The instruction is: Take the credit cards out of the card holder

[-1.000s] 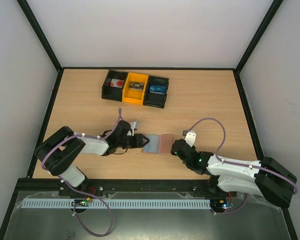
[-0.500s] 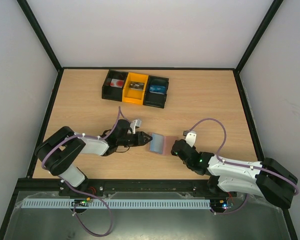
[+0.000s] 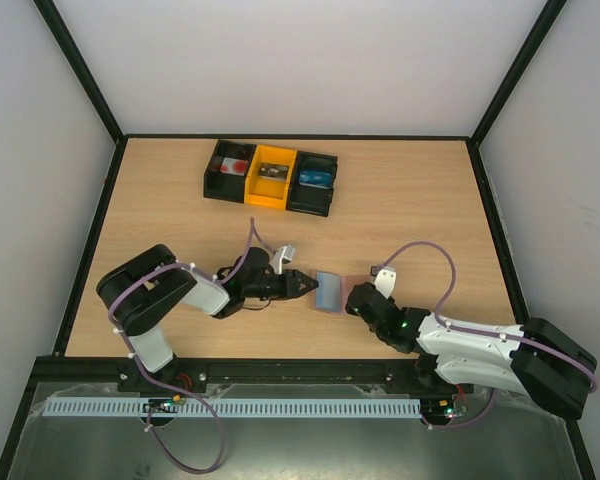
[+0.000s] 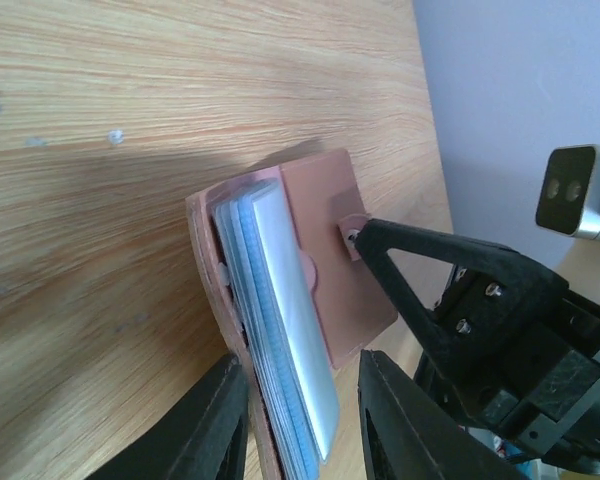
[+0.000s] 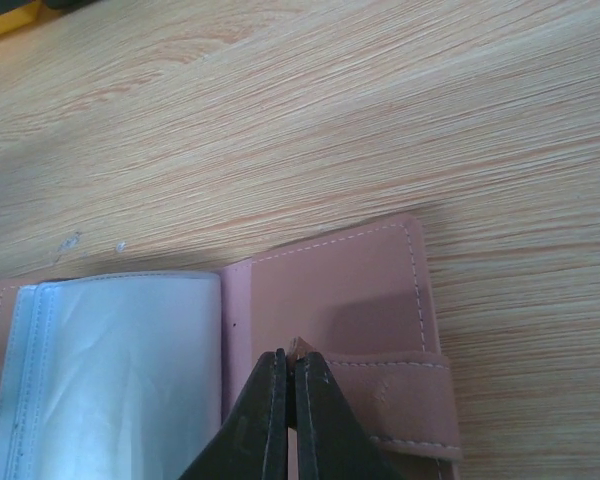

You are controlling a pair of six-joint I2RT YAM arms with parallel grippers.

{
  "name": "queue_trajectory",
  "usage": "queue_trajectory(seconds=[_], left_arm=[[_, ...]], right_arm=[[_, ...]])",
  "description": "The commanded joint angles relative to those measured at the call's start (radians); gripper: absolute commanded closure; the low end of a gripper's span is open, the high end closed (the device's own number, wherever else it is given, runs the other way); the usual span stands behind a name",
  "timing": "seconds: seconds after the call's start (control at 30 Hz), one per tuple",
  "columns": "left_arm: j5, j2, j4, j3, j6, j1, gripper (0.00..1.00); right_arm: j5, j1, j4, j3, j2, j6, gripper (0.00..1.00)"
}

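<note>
I should let go of the brown cover's side tab point(image 5: 405, 397) and move my right gripper to the cover's spine point(image 5: 237, 335) beside the grey-blue sleeves, because my right gripper is pinching the tab away from the sleeves.
The card holder point(image 3: 330, 290) lies near the table's front middle, half folded. Its brown cover point(image 4: 330, 250) is flat and its grey-blue sleeves point(image 4: 285, 300) stand up. My left gripper point(image 3: 302, 286) is open, and its jaws straddle the raised left cover and sleeves point(image 4: 302, 357). My right gripper point(image 3: 352, 296) is shut on the holder's small side tab point(image 5: 400, 385), with the fingertips pinched together point(image 5: 293, 352). It also shows in the left wrist view, on the tab point(image 4: 354, 231). No credit card shows on its own; I cannot tell what the sleeves hold.
Three small bins stand in a row at the back: black point(image 3: 230, 168), orange point(image 3: 272, 176), black point(image 3: 313, 182), each with small items inside. A black frame edges the table. Both arms lie low along the front edge.
The holder has gone from lying open to half folded and has shifted right. My left gripper followed it to the right. My right gripper kept its hold on the tab.
</note>
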Motion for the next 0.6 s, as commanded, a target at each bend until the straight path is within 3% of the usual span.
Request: queue_trajectory(seconds=[0.0, 0.13, 0.27, 0.43, 0.5, 0.57], left_arm=[[-0.007, 0.017, 0.09, 0.027, -0.015, -0.018, 0.67], [-0.012, 0.024, 0.111, 0.042, -0.023, -0.032, 0.65], [-0.02, 0.033, 0.099, 0.058, -0.021, -0.041, 0.64], [-0.018, 0.051, 0.095, 0.075, -0.021, -0.045, 0.64], [-0.024, 0.056, 0.094, 0.077, -0.02, -0.046, 0.63], [-0.027, 0.06, 0.098, 0.079, -0.021, -0.048, 0.63]], right_arm=[[0.003, -0.002, 0.022, -0.011, -0.028, 0.023, 0.98], [0.034, -0.002, -0.05, 0.012, -0.041, 0.061, 0.95], [0.061, -0.002, -0.203, 0.1, -0.133, 0.078, 0.74], [0.032, -0.001, -0.246, 0.146, -0.26, 0.034, 0.61], [-0.02, -0.002, -0.198, 0.14, -0.255, 0.005, 0.64], [-0.068, -0.001, -0.137, 0.122, -0.216, 0.004, 0.73]])
